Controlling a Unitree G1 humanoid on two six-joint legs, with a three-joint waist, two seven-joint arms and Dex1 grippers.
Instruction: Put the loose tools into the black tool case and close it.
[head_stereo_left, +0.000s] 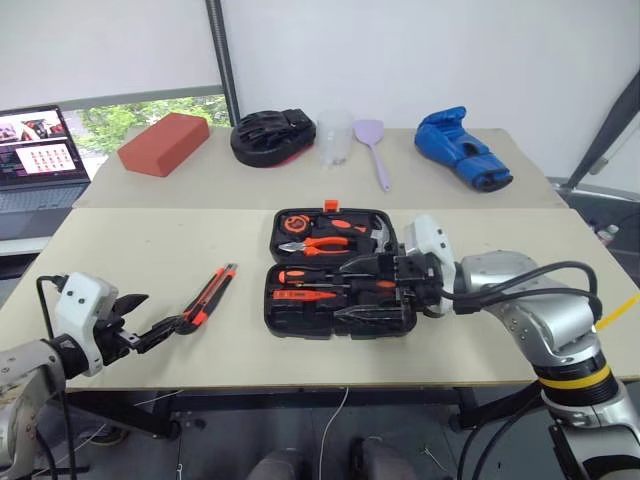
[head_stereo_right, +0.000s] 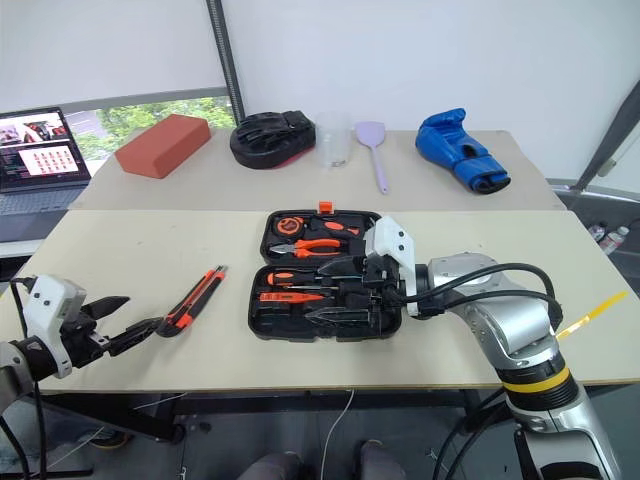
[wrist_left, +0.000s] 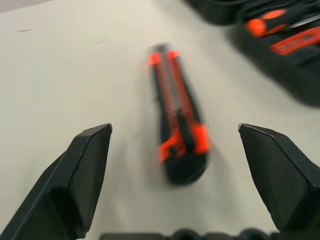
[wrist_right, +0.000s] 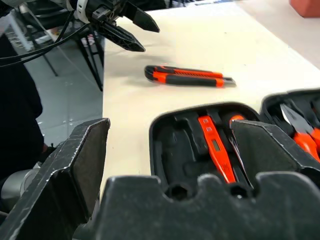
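Note:
The black-orange utility knife (head_stereo_left: 209, 299) will lie lengthwise when I lower it into place, because a long empty slot (head_stereo_left: 300, 317) runs along the near edge of the black tool case there.
The black tool case (head_stereo_left: 272, 318) lies open at the middle of the near table. An orange-and-black screwdriver (head_stereo_left: 300, 276) and the slim orange tester screwdriver (wrist_right: 215, 150) rest in its near half. The black-orange utility knife (head_stereo_left: 212, 294) lies loose on the table left of the case. My left gripper (head_stereo_left: 166, 310) is open just short of the knife's near end, holding nothing; in the left wrist view the knife (wrist_left: 177, 130) lies ahead between the two fingers (wrist_left: 85, 170). My right gripper (head_stereo_left: 342, 290) hangs open over the right part of the case's near half, empty.
On the far table sit a red block (head_stereo_left: 163, 143), a black padded mitt (head_stereo_left: 272, 135), a clear cup (head_stereo_left: 335, 135), a lilac spatula (head_stereo_left: 375, 150) and a blue boxing glove (head_stereo_left: 462, 150). A laptop (head_stereo_left: 38, 150) stands at the far left. Orange pliers (head_stereo_left: 325, 242) lie in the case's far half.

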